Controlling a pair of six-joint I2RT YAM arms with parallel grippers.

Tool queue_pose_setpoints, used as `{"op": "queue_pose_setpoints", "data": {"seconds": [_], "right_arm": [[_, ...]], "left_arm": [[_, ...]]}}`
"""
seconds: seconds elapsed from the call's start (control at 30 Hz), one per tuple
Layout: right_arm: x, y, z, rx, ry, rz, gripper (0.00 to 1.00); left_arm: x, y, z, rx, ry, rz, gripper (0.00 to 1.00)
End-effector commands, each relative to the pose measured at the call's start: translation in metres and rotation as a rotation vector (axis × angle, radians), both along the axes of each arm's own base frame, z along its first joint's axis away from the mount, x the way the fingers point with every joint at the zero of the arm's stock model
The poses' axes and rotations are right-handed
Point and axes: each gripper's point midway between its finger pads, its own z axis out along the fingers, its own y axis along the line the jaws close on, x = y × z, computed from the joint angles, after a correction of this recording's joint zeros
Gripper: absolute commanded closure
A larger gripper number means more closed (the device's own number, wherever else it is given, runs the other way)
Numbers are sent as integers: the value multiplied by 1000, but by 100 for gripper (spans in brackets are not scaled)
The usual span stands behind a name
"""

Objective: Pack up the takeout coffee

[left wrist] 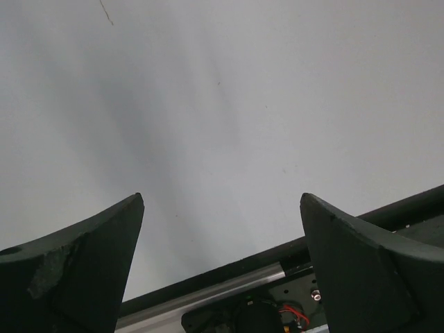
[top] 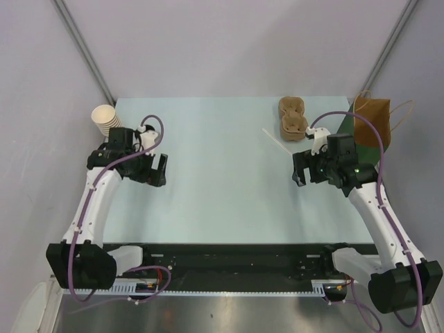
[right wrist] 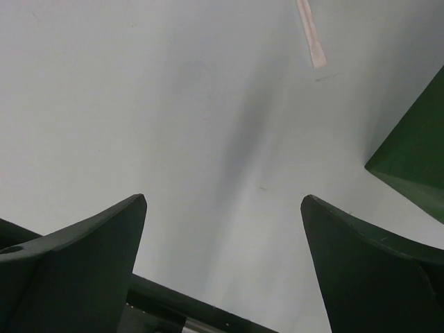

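The stack of paper cups stands straight, the top cup's rim clear, so my open left gripper should go there next until its fingers straddle that rim.
The takeout coffee, a brown cup with a black lid, shows in no view. A green paper bag with handles, brown inside, stands at the table's far right corner. My left gripper is open and empty above the left side of the table; the left wrist view shows only bare table between its fingers. My right gripper is open and empty, in front of and to the left of the bag; the right wrist view shows bare table between its fingers.
A stack of lidless pale paper cups stands at the far left corner, behind my left arm. A brown pulp cup carrier lies at the back right. A thin white stick lies by it. The bag's outer side is green.
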Motion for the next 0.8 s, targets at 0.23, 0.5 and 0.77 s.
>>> {"op": "queue_pose_setpoints", "data": {"seconds": [0.23,0.5,0.77], "right_arm": [[14,23,12,109,-112,45,0],[16,37,2,75,-125,87,0],[15,43,-7,39,-109,117,0]], "left_arm": [[108,41,135,43,-264,136,1],[191,91,208,-25,-449,242,0],[229,148,182,171,-499,323,1]]}}
